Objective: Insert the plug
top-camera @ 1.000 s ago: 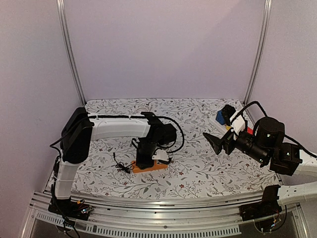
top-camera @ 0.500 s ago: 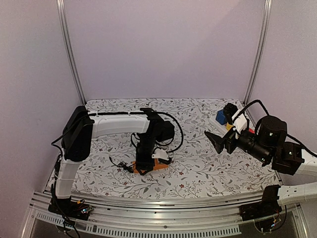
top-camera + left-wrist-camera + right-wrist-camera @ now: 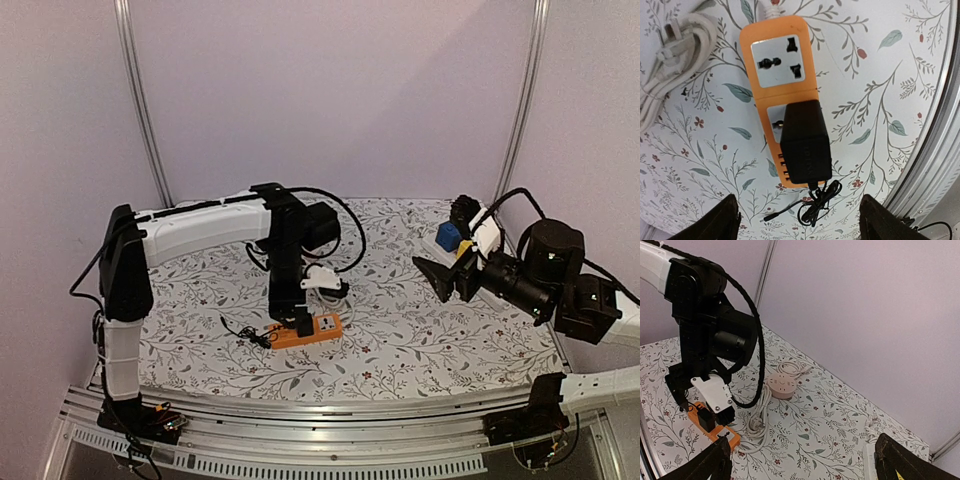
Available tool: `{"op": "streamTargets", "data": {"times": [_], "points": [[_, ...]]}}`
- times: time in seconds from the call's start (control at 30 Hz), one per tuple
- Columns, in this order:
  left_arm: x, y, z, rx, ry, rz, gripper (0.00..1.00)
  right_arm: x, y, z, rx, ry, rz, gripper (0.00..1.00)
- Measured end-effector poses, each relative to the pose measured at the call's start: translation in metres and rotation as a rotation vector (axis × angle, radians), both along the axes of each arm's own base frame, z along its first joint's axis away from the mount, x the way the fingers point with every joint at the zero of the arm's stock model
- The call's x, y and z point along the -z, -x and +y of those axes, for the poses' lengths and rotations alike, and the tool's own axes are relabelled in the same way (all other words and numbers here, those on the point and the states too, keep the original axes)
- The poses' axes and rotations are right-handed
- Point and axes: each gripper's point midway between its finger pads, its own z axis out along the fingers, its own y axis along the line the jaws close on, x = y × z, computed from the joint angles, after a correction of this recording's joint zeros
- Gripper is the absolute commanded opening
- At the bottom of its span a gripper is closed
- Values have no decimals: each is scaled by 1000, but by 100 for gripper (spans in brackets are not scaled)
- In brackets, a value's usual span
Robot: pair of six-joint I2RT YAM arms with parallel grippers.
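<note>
My right gripper keeps going toward the white plug (image 3: 676, 50) and closes there, because that plug is lying free and the black adapter (image 3: 806, 142) is sitting in the orange power strip.
The orange power strip (image 3: 771, 55) lies on the floral table and also shows in the top view (image 3: 322, 327). A black plug adapter (image 3: 805, 145) sits in its lower socket, with its thin black cord (image 3: 815, 205) bunched below; the adapter also shows in the top view (image 3: 303, 322). My left gripper (image 3: 797, 222) is open and empty, raised straight above the strip. My right gripper (image 3: 800, 460) is open and empty, held high over the right side of the table (image 3: 448, 277).
A white bundled cable (image 3: 670, 55) lies beside the strip. A round pink socket hub (image 3: 781, 385) with a coiled cord sits mid-table. A white power strip (image 3: 869, 457) with blue, yellow and red plugs (image 3: 452, 232) lies at the back right. The table's metal edge (image 3: 940, 150) is close.
My left gripper has let go of the black adapter and risen off the strip. The adapter stays in the socket. The right arm has lifted slightly.
</note>
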Motion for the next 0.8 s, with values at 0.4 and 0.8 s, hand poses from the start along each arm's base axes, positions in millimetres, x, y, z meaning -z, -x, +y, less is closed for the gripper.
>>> {"op": "streamTargets", "data": {"times": [0.4, 0.8], "points": [[-103, -37, 82, -292, 330, -38, 82, 10, -35, 36, -56, 88, 163, 98], [-79, -28, 207, -762, 356, -50, 87, 89, -114, 107, 89, 179, 562, 69]]}}
